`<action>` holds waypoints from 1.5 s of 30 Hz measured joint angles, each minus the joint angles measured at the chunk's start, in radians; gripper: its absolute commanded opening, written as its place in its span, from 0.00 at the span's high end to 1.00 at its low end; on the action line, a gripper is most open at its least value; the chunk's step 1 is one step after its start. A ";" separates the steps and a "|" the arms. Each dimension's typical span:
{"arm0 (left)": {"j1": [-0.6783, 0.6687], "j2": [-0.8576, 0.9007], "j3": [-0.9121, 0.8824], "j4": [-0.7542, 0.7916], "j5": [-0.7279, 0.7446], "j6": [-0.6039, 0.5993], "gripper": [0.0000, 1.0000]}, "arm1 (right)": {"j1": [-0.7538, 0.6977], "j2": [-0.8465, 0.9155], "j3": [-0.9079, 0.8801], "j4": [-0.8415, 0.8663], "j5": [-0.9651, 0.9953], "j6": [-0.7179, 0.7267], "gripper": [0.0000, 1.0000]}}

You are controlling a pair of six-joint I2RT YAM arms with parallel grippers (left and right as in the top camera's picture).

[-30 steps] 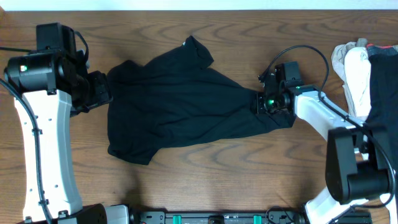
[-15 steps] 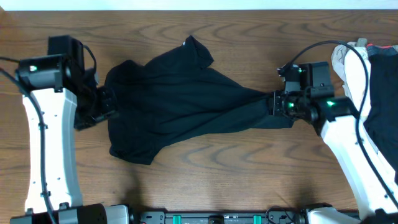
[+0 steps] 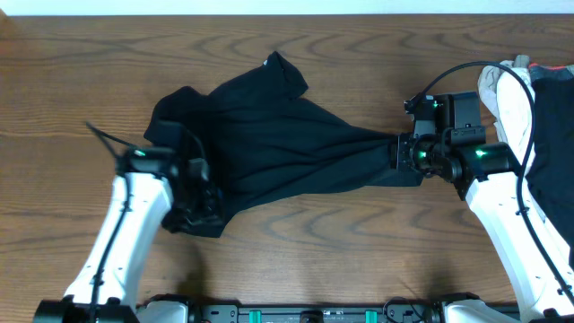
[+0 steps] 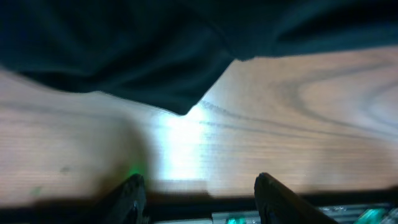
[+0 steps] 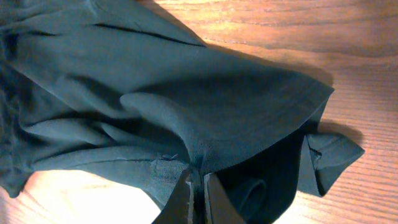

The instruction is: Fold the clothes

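The black shirt's near edge (image 4: 140, 101) is loose and wavy, so the black shirt will bunch up into a drooping pile when the robot lifts it with its left gripper.
The black shirt (image 3: 269, 144) lies crumpled across the middle of the wooden table, with a sleeve (image 3: 285, 74) pointing to the far side. My right gripper (image 3: 395, 151) is shut on its right end, and the cloth is drawn into taut folds toward it. In the right wrist view the gripper (image 5: 198, 177) pinches a ridge of black fabric (image 5: 186, 93). My left gripper (image 3: 204, 213) hovers at the shirt's lower left corner. In the left wrist view this gripper (image 4: 199, 182) is open with bare wood between its fingers, and the shirt's edge (image 4: 155, 74) lies just ahead.
A pile of other clothes sits at the right edge: a cream garment (image 3: 504, 94) and a dark one (image 3: 552, 135). A black rail (image 3: 314, 314) runs along the near table edge. Bare wood (image 3: 341, 242) shows in front of the shirt.
My left arm swung from the shirt's left edge down to its lower left corner. My right gripper moved right with the shirt's end in it, then kept its place.
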 measured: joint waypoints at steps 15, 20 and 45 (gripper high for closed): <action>-0.121 0.005 -0.276 0.455 -0.130 -0.093 0.41 | 0.000 0.000 -0.001 0.008 0.000 0.005 0.99; -0.121 0.050 -0.291 0.520 -0.171 -0.100 0.51 | 0.000 0.000 -0.001 0.008 0.000 0.009 0.99; -0.122 -0.022 0.118 -0.059 -0.221 -0.064 0.94 | -0.065 -0.053 -0.001 0.005 0.001 0.028 0.99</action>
